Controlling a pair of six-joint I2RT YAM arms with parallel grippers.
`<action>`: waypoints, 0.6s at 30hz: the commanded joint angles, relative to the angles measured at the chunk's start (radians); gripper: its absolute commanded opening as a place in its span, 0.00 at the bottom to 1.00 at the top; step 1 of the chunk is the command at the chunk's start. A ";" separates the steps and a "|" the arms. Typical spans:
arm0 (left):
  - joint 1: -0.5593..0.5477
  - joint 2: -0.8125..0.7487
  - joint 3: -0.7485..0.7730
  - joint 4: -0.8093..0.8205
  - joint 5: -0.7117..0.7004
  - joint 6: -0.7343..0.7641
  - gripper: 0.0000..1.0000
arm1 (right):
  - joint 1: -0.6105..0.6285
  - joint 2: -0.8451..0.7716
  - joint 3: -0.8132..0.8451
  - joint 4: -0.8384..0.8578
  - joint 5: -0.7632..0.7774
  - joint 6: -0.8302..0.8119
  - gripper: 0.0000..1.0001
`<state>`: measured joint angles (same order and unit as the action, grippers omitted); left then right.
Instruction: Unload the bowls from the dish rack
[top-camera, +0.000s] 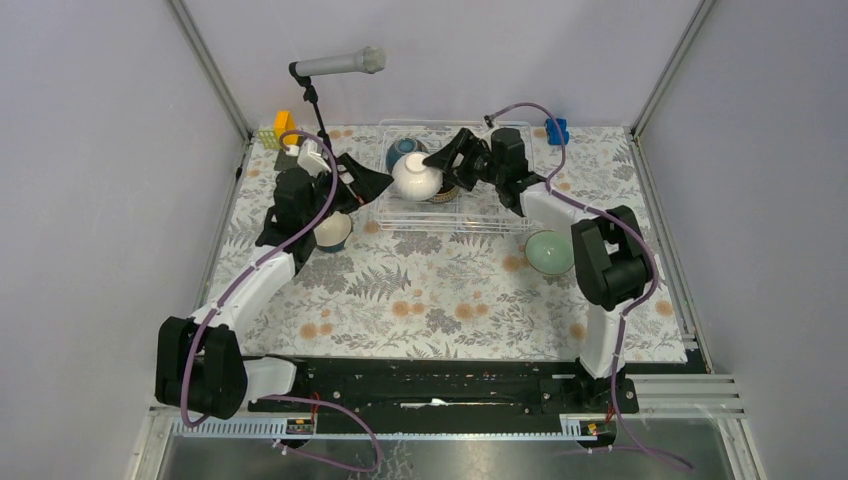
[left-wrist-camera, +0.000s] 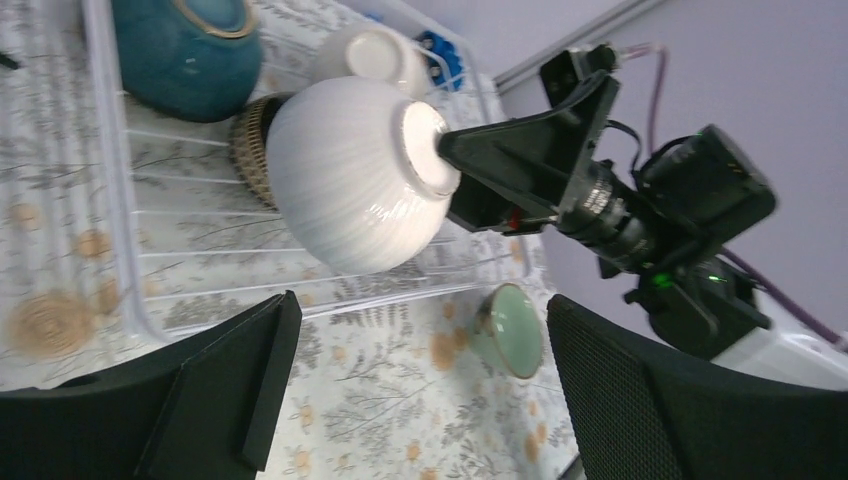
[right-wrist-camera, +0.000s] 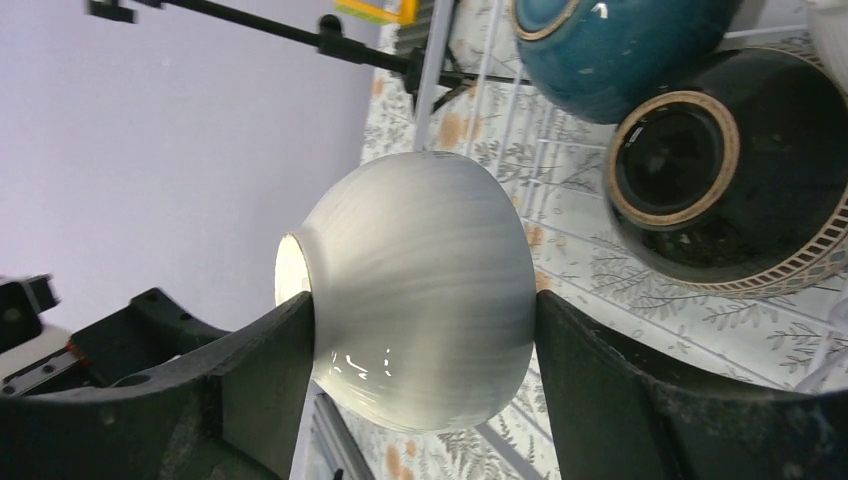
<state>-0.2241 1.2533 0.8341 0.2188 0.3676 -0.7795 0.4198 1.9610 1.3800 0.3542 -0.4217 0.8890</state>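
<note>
I should take the bowl's free side (top-camera: 401, 187) with my left gripper before setting the bowl down, because my right gripper holds the white bowl tipped (top-camera: 416, 178) over the dish rack.
My right gripper (top-camera: 445, 165) is shut on a white bowl (top-camera: 416, 176), holding it tipped on its side over the left part of the white wire dish rack (top-camera: 470, 228). The wrist view shows the bowl (right-wrist-camera: 420, 290) pressed between both fingers. In the rack lie a teal bowl (top-camera: 402, 152), a dark brown bowl (right-wrist-camera: 740, 180) and a second white bowl (left-wrist-camera: 370, 55). A mint green bowl (top-camera: 549, 252) stands on the table right of the rack. A dark blue bowl with a pale inside (top-camera: 332, 231) stands by my left arm. My left gripper (top-camera: 370, 183) is open and empty, just left of the rack.
A microphone on a black stand (top-camera: 340, 65) rises at the back left. Yellow and green blocks (top-camera: 280, 128) sit in the far left corner, a blue block (top-camera: 557, 130) right of the rack's back corner. A floral cloth (top-camera: 440, 300) covers the table; grey walls enclose it.
</note>
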 joint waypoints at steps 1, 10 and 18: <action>0.003 -0.021 0.035 0.165 0.146 -0.104 0.99 | -0.017 -0.133 -0.018 0.209 -0.148 0.097 0.57; 0.006 0.013 0.063 0.265 0.240 -0.201 0.99 | -0.045 -0.273 -0.088 0.271 -0.239 0.120 0.58; 0.006 0.064 0.024 0.561 0.338 -0.354 0.97 | -0.046 -0.327 -0.100 0.321 -0.328 0.153 0.59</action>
<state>-0.2218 1.3064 0.8570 0.5308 0.6243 -1.0321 0.3782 1.6966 1.2716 0.5465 -0.6613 0.9943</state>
